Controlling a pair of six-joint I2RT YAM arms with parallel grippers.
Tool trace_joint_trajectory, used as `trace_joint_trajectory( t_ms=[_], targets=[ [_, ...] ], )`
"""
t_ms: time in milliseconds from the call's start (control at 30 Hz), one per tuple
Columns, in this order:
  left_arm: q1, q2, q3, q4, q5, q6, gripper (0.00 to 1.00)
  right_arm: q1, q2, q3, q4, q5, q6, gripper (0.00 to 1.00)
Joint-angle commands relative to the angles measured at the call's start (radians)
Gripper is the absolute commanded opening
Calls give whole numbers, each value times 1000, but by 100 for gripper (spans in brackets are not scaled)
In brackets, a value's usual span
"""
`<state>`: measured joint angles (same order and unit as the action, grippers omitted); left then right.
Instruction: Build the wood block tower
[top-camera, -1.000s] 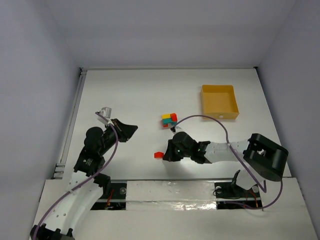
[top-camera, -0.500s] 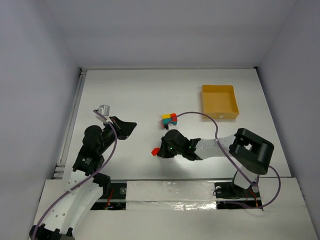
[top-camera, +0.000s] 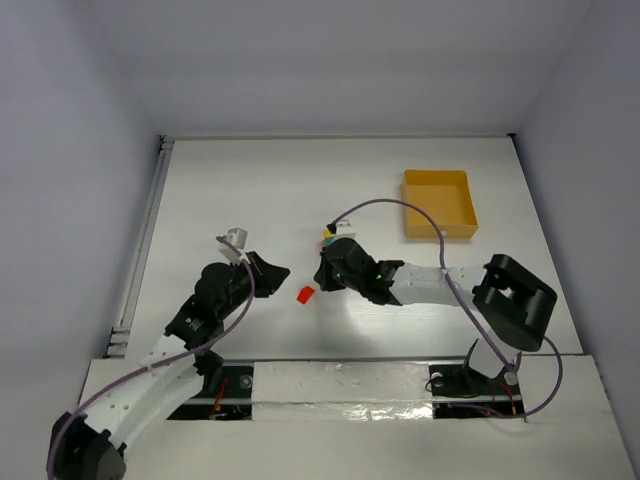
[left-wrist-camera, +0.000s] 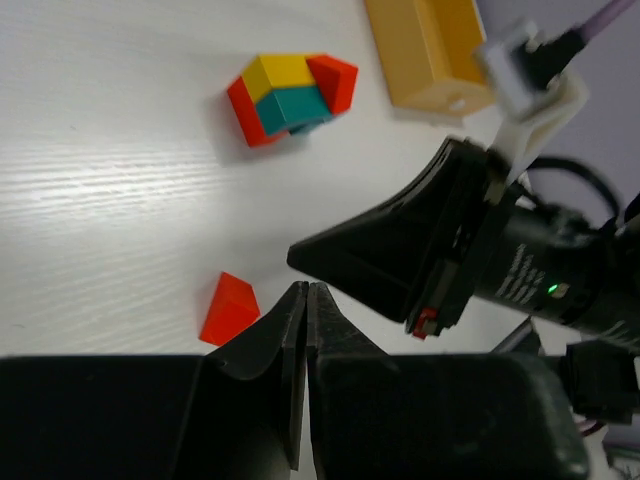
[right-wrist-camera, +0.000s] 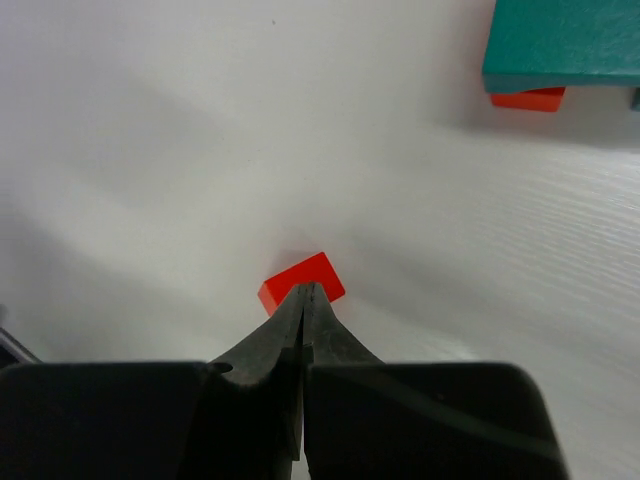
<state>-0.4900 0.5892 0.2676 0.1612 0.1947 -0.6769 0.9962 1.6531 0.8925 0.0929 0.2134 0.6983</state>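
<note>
The loose red wedge (top-camera: 305, 295) is crowded by my right gripper, so that gripper should move back first and make room for my left gripper to take the wedge (left-wrist-camera: 230, 309).
A small block cluster (left-wrist-camera: 290, 95) of red, yellow and teal pieces with a red wedge on its right side stands on the white table. In the top view my right arm hides most of this cluster (top-camera: 328, 236). In the right wrist view its teal block (right-wrist-camera: 560, 40) shows at the top right. A loose red wedge (top-camera: 305, 295) lies alone in front of it, also seen in the left wrist view (left-wrist-camera: 228, 308). My right gripper (right-wrist-camera: 303, 290) is shut and empty, its tips right at the near edge of the red wedge (right-wrist-camera: 300, 279). My left gripper (left-wrist-camera: 305, 290) is shut and empty, just left of the wedge.
A yellow-orange square tray (top-camera: 438, 231) stands at the back right, also seen in the left wrist view (left-wrist-camera: 420, 60). The two grippers, left (top-camera: 283, 270) and right (top-camera: 320, 280), point at each other close together near the table's middle.
My right arm has swung left and away from me, and the red wedge has shifted slightly the same way. My left gripper has moved right, toward the wedge.
</note>
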Motion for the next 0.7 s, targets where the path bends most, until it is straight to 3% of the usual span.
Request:
trace_joint_trajectory(
  t_ms=[0, 133, 167, 300, 433, 667],
  targets=[
    [-136, 73, 16, 61, -219, 26, 2, 2, -151, -16, -28, 50, -36, 0],
    [-265, 165, 47, 12, -388, 54, 16, 2, -459, -171, -1, 81, -40, 0],
    [-277, 175, 41, 11, -428, 60, 23, 2, -523, -193, -21, 118, -45, 0],
    [-286, 231, 22, 41, -437, 89, 41, 2, -822, -248, -85, 225, -71, 0],
    [-297, 352, 54, 81, -376, 172, 50, 2, -874, -254, -90, 299, -103, 3],
    [-354, 506, 159, 49, -310, 241, 56, -7, -831, -319, -12, 320, -89, 26]
  ],
)
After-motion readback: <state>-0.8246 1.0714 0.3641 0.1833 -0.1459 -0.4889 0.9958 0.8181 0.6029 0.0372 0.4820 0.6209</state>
